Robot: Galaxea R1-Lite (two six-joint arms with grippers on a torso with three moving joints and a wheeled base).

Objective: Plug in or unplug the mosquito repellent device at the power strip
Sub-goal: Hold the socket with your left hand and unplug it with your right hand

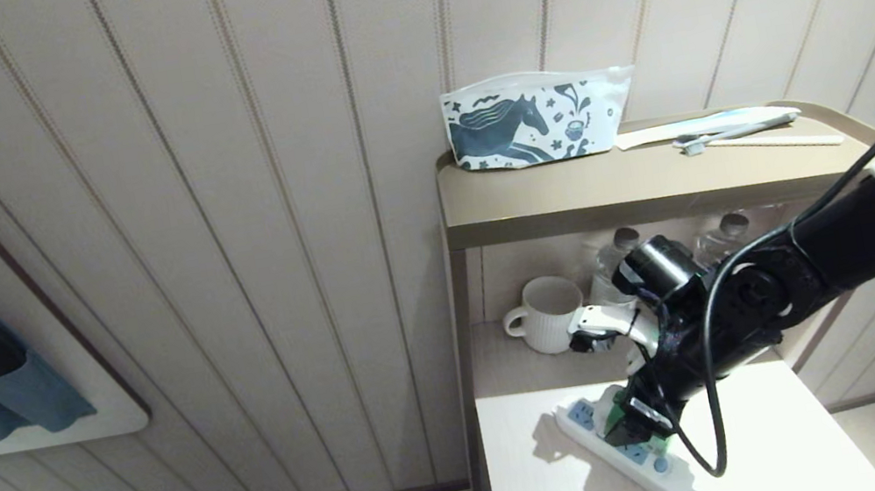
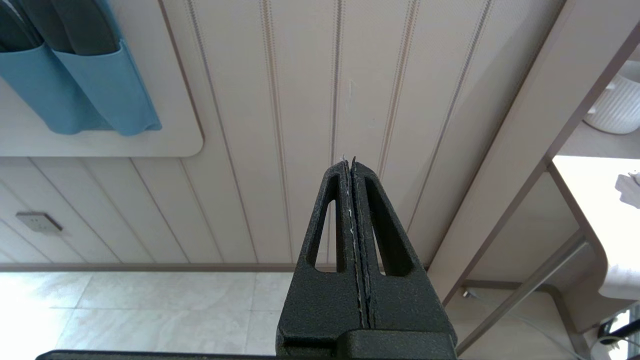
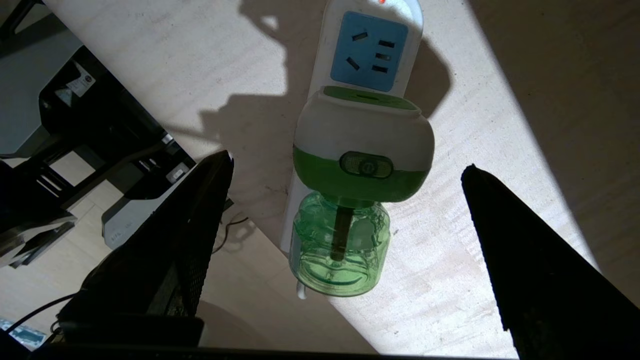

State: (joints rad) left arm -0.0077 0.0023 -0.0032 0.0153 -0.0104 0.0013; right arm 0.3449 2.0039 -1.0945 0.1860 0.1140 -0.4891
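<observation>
My gripper will make the power strip (image 1: 656, 477) slide along when it pulls the plugged-in mosquito repellent device (image 3: 363, 144), because the power strip lies loose under the device.
The mosquito repellent device (image 3: 362, 150), white and green with a translucent green bottle (image 3: 340, 245), sits on the white power strip (image 3: 370, 50) just past a free light-blue socket. My right gripper (image 3: 347, 162) is open, one dark finger (image 3: 200, 225) on each side of the device and neither touching it. In the head view the right gripper (image 1: 641, 425) hangs over the power strip (image 1: 587, 420) on the white table and hides most of the device (image 1: 617, 404). My left gripper (image 2: 350, 162) is shut and empty, parked facing the panelled wall.
A white mug (image 1: 548, 313) and clear water bottles (image 1: 613, 260) stand on the shelf behind the strip. The upper shelf (image 1: 644, 202) overhangs them, carrying a horse-print pouch (image 1: 533, 123) and a toothbrush (image 1: 739, 133). The right arm's black cable (image 1: 714, 412) dangles over the table.
</observation>
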